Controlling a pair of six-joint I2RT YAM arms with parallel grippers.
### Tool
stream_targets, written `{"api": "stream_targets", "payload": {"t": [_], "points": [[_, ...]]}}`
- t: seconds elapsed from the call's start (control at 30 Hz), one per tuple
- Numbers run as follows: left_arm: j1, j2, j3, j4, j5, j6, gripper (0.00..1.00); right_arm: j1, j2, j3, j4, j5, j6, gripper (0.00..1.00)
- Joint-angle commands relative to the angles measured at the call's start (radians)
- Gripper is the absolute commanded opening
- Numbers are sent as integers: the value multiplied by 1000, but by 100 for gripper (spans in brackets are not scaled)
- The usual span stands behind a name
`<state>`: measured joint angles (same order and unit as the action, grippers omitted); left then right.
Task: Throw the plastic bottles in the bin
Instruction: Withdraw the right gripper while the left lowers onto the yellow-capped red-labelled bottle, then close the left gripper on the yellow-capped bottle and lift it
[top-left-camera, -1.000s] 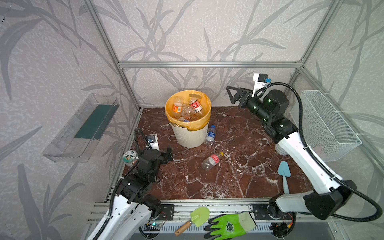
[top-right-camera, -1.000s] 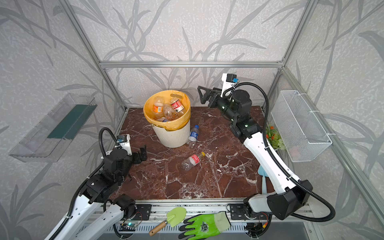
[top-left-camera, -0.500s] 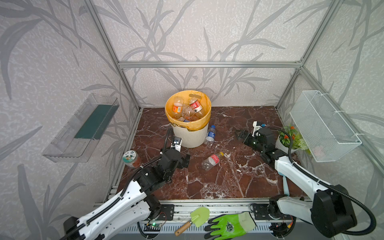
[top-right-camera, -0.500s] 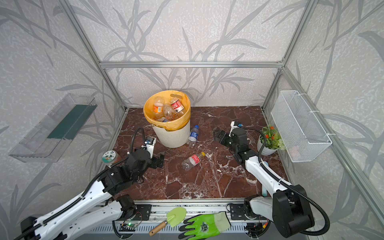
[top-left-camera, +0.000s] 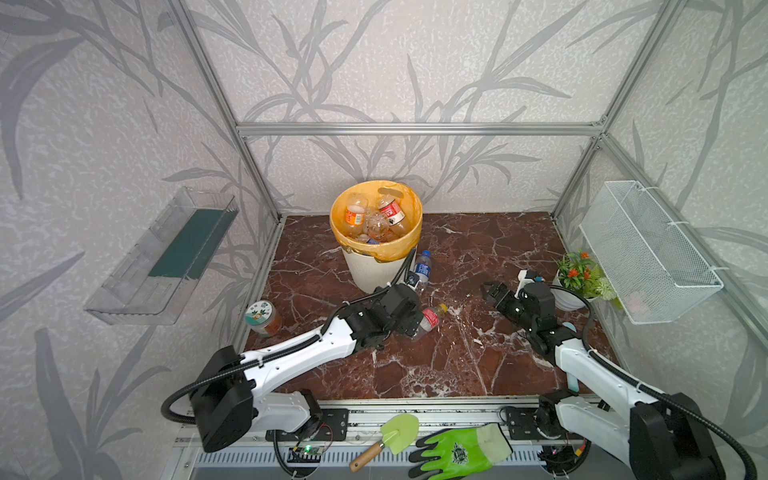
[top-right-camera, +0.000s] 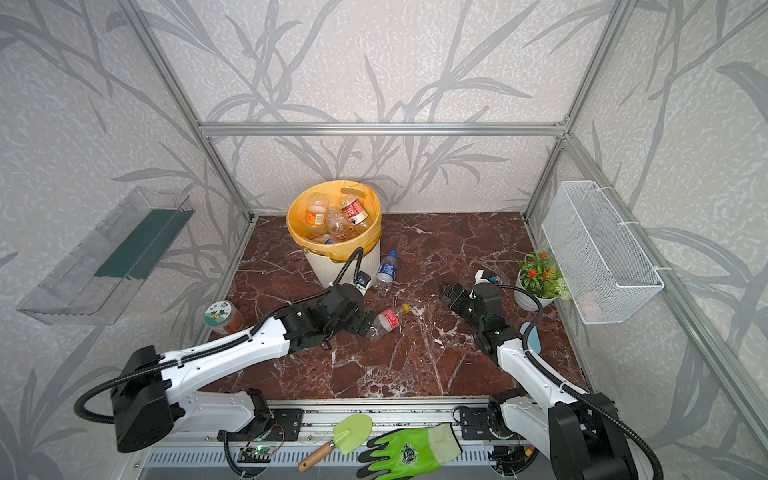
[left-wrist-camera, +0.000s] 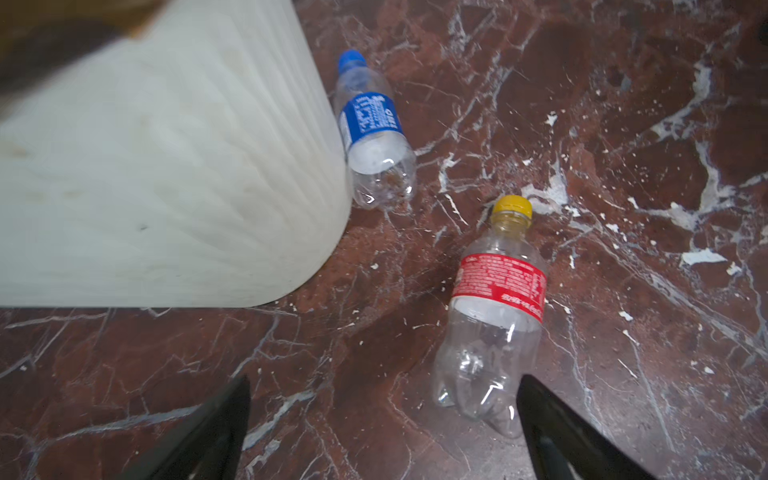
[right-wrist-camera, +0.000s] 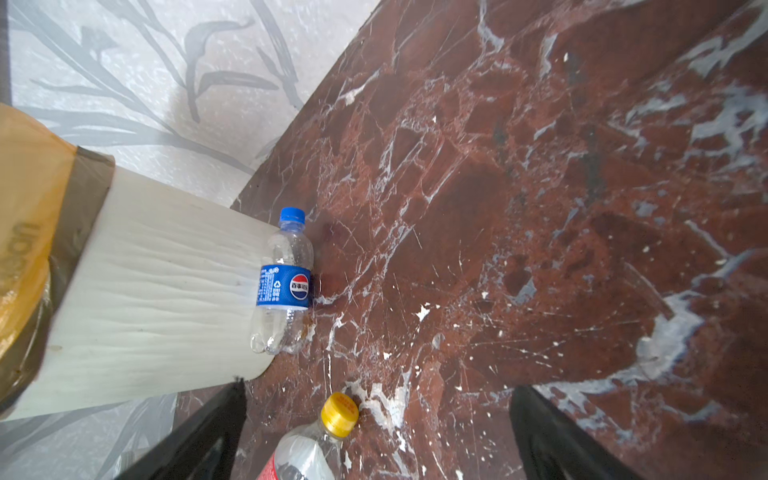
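My left gripper should take the bottle around its lower part (top-right-camera: 389, 319) first, because the red-label bottle's base (top-right-camera: 376, 331) points toward my left gripper and away from my right gripper.
The bin (top-left-camera: 365, 270) (top-right-camera: 332, 266) stands at the back, its yellow bag holding several plastic bottles (top-left-camera: 390, 214). A blue-label bottle (top-left-camera: 422, 268) (left-wrist-camera: 372, 120) (right-wrist-camera: 284, 286) lies against the bin's wall. A red-label bottle with a yellow cap (top-left-camera: 430, 318) (top-right-camera: 386, 318) (left-wrist-camera: 496, 291) lies on the floor. My left gripper (left-wrist-camera: 384, 380) (top-right-camera: 365, 328) is open and still well above this bottle. My right gripper (top-left-camera: 490, 289) (right-wrist-camera: 376, 384) is open and empty, facing the bottle's cap (right-wrist-camera: 340, 414) from a short way off.
A short jar (top-left-camera: 262, 318) sits at the left floor edge. A potted plant (top-left-camera: 577, 276) and a blue scoop (top-right-camera: 530, 336) are by the right arm. A wire basket (top-left-camera: 648, 253) and a clear tray (top-left-camera: 166, 257) hang on the side walls. A trowel (top-left-camera: 392, 434) and a glove (top-left-camera: 461, 451) lie in front.
The left arm has stretched forward from the left edge to the red-label bottle. The right arm has come down from high beside the bin to low over the floor. Both grippers stayed open.
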<state>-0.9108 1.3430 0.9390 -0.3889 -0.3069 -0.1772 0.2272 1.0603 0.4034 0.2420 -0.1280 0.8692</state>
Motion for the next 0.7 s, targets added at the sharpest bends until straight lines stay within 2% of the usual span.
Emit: {"api": "stream_targets", "payload": {"t": [0.0,0.33,0.67], "points": [[-10,97,79,-50,89,36,99,-14,-20,-21,31,16,20,99],[-15,318,233,-164,203,76,98,-51,-31,-43,45,-2,45,99],[-16,469,306,-217,234,100,86,-71,-38,-43,42,-20,49,99]]}}
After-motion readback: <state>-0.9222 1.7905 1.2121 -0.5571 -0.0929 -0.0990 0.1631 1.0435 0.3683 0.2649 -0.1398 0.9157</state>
